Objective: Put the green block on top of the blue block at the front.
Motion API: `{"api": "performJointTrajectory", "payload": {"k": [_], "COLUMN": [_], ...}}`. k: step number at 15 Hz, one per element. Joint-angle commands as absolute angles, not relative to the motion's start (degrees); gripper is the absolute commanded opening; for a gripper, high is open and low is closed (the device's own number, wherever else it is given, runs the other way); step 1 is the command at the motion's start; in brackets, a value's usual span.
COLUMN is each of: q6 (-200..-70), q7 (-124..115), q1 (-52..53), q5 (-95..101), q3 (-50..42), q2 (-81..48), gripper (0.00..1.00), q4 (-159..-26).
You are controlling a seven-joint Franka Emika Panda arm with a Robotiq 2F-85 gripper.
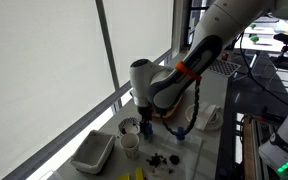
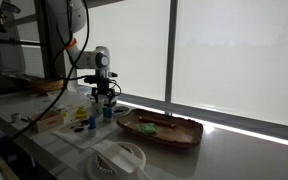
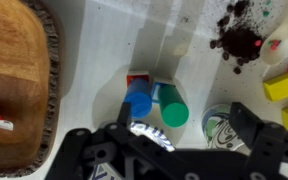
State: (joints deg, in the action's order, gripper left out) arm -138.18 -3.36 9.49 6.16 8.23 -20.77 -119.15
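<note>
My open gripper is crooked to the blue and green blocks [image 3: 155, 102] standing side by side. I should turn it square to both before grasping the green block [image 3: 173, 108].
In the wrist view a blue block [image 3: 137, 103] and a green block [image 3: 174, 112] stand upright side by side on the white table, seen from their round tops. A small red piece [image 3: 136, 78] lies just behind the blue one. My gripper [image 3: 159, 130] hangs right above the pair, open, its dark fingers [image 3: 246, 118] spread wide on either side and holding nothing. In both exterior views the gripper [image 1: 144, 120] [image 2: 104, 96] points straight down near the table, with the blue and green blocks close by it.
An oval wooden tray [image 3: 19, 80] [image 2: 159, 130] lies beside the blocks. A patterned cup [image 3: 219, 125] stands close to the green block. Yellow blocks [image 3: 284, 85] and a dark crumbly heap [image 3: 239, 40] lie further off. A white tub [image 1: 92, 152] sits near the table edge.
</note>
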Motion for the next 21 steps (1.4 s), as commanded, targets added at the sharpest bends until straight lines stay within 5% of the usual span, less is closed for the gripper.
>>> {"api": "performJointTrajectory", "payload": {"k": [1,21], "q6": [-140.48,-147.92], "q7": [-5.82,-24.23], "q1": [10.27,13.38], "q5": [3.37,11.45], "q3": [8.28,-0.04], "q2": [-19.45,-18.52], "gripper": [1.00,1.00], "q4": [-122.42,-126.01]}}
